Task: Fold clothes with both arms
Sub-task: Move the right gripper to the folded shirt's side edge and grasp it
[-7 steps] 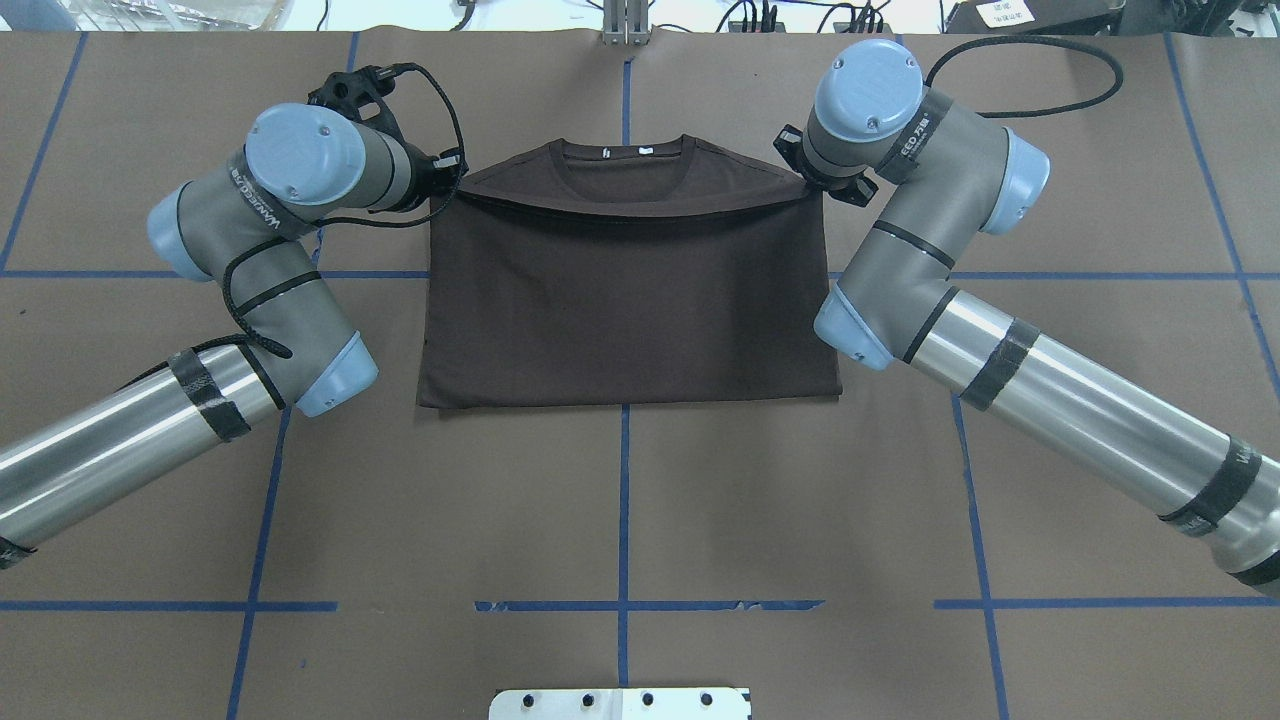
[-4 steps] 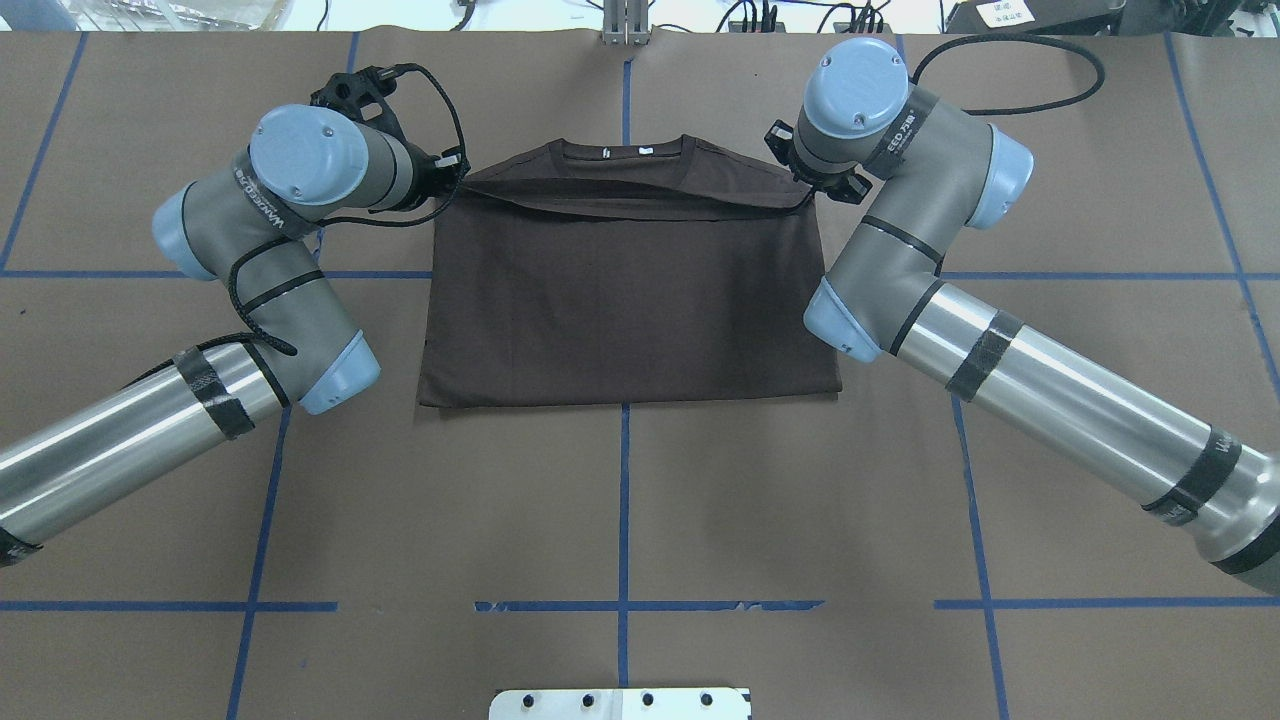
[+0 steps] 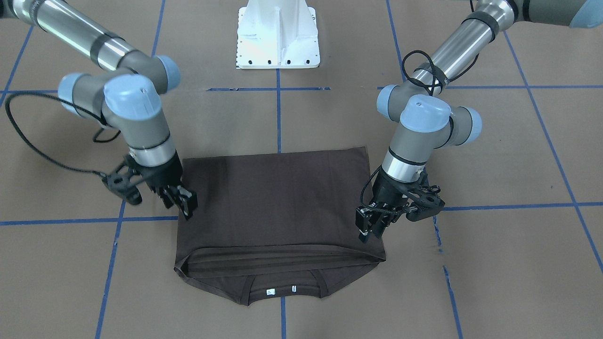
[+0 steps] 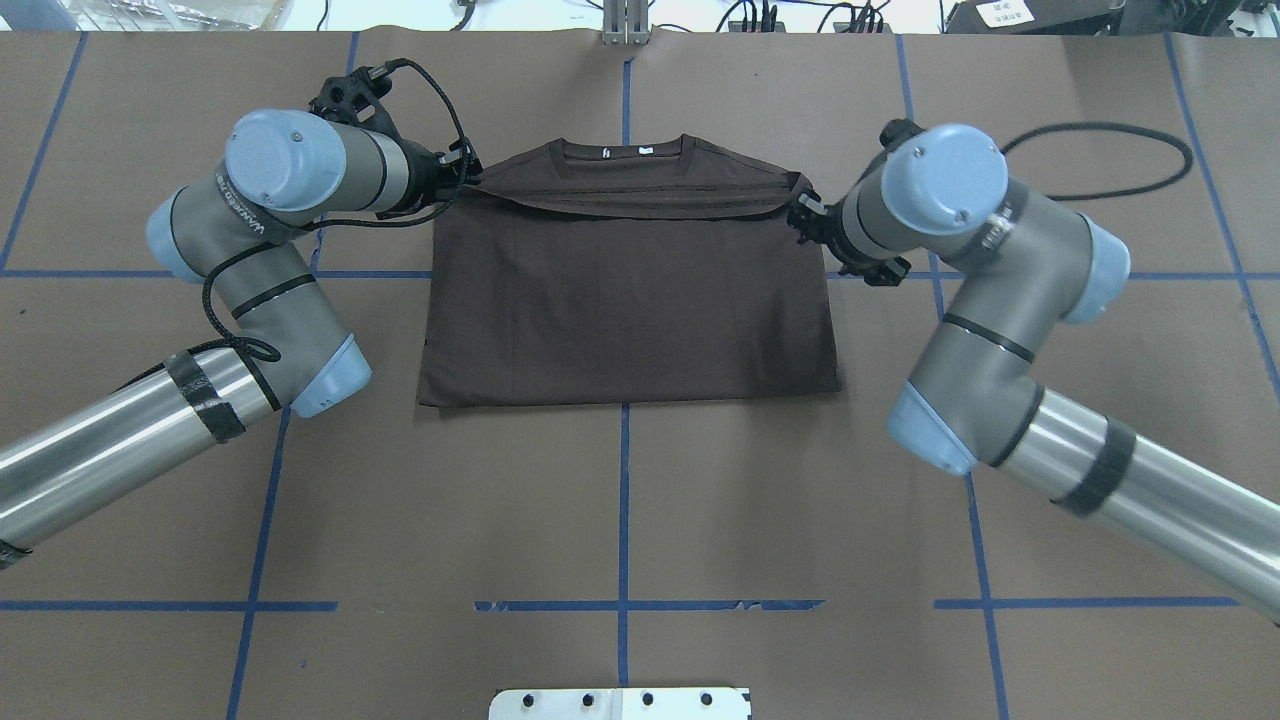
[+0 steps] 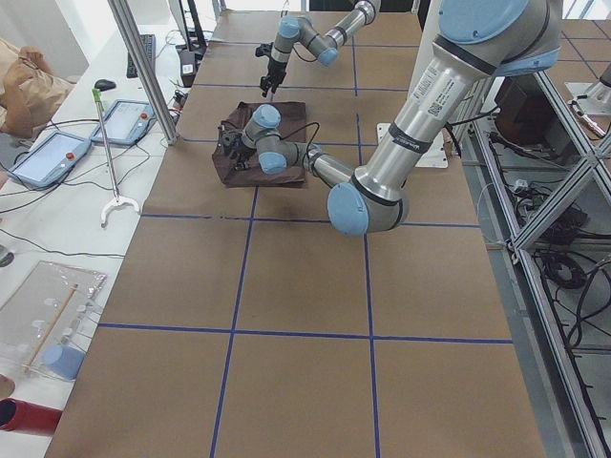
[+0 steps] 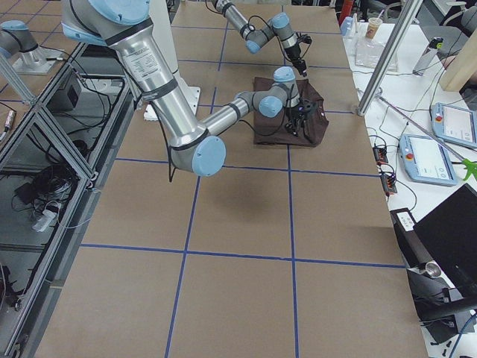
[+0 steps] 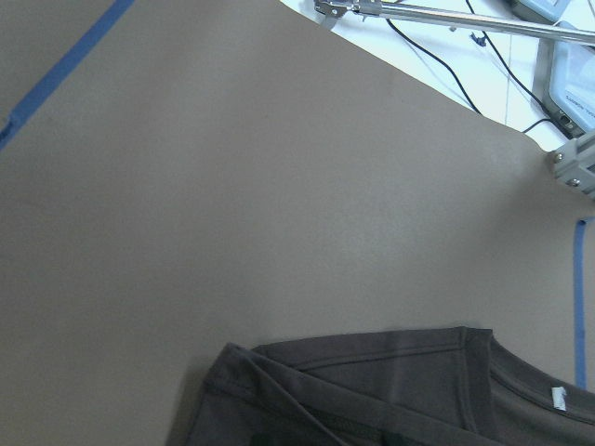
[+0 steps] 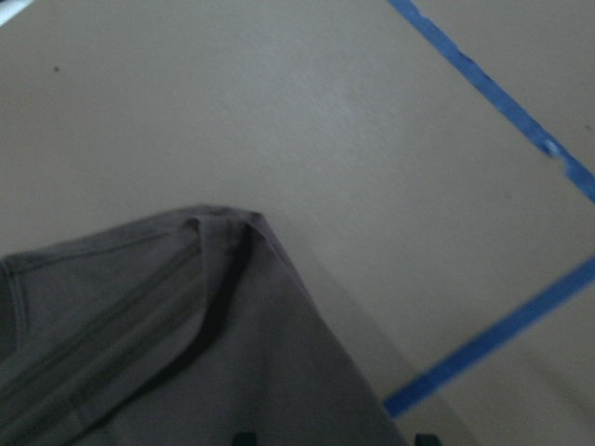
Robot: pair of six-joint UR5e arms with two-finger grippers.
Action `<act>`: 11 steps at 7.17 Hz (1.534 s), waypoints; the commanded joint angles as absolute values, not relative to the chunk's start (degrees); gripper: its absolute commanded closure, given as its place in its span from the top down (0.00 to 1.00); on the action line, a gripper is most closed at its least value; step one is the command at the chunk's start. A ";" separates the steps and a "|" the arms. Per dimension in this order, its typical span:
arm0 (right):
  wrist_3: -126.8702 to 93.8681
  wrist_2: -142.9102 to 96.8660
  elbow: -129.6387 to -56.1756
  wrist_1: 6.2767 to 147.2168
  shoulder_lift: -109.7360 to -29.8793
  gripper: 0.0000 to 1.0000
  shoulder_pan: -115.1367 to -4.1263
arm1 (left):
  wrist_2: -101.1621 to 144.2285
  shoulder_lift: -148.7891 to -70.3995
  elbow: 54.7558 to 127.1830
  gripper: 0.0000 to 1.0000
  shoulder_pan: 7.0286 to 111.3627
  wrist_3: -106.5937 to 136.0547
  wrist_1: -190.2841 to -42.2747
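The dark brown T-shirt (image 3: 277,197) will slide and turn but stay folded when the robot pulls its edge, because the doubled hem (image 3: 282,251) lies flat on top of the T-shirt's upper part, near the collar.
The dark brown T-shirt (image 4: 625,300) lies flat on the table, folded, its hem doubled up just under the collar (image 4: 622,152) with the white neck tags. In the front-facing view (image 3: 278,207) the layered hem lies flat. My left gripper (image 4: 462,178) hangs at the shirt's far left corner, just above the cloth (image 3: 369,230), jaws apart and empty. My right gripper (image 4: 808,215) is at the shirt's right edge, lifted (image 3: 181,203), open and empty. Each wrist view shows a shirt corner (image 7: 372,390) (image 8: 139,353) lying on the table.
The table is brown paper with blue tape lines (image 4: 625,500). The white pedestal base (image 3: 278,37) stands at the near edge. A black cable loop (image 4: 1150,160) sticks out from the right gripper. A metal post (image 4: 625,20) and tablets (image 5: 48,157) are beyond the far edge.
The right arm let go of the hem and moved along the shirt's right edge toward the near side. The raised hem dropped flat below the collar. The left gripper shifted slightly at its corner.
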State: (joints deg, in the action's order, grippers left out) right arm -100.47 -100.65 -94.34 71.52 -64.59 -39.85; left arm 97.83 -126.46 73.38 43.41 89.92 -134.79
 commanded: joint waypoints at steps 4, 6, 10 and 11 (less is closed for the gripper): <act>-110.92 -100.46 -100.29 70.75 -72.42 0.67 -31.56 | 98.26 -125.24 74.27 0.49 43.33 90.35 -135.44; -110.92 -100.46 -99.93 70.66 -72.42 0.55 -31.47 | 98.26 -125.16 74.27 0.49 43.33 90.26 -135.35; -110.92 -100.72 -100.02 70.66 -72.34 0.00 -31.38 | 98.35 -125.16 74.27 0.49 43.33 90.26 -135.35; -110.83 -100.98 -100.19 70.66 -71.90 0.00 -31.38 | 98.35 -125.16 74.27 0.49 43.33 90.26 -135.35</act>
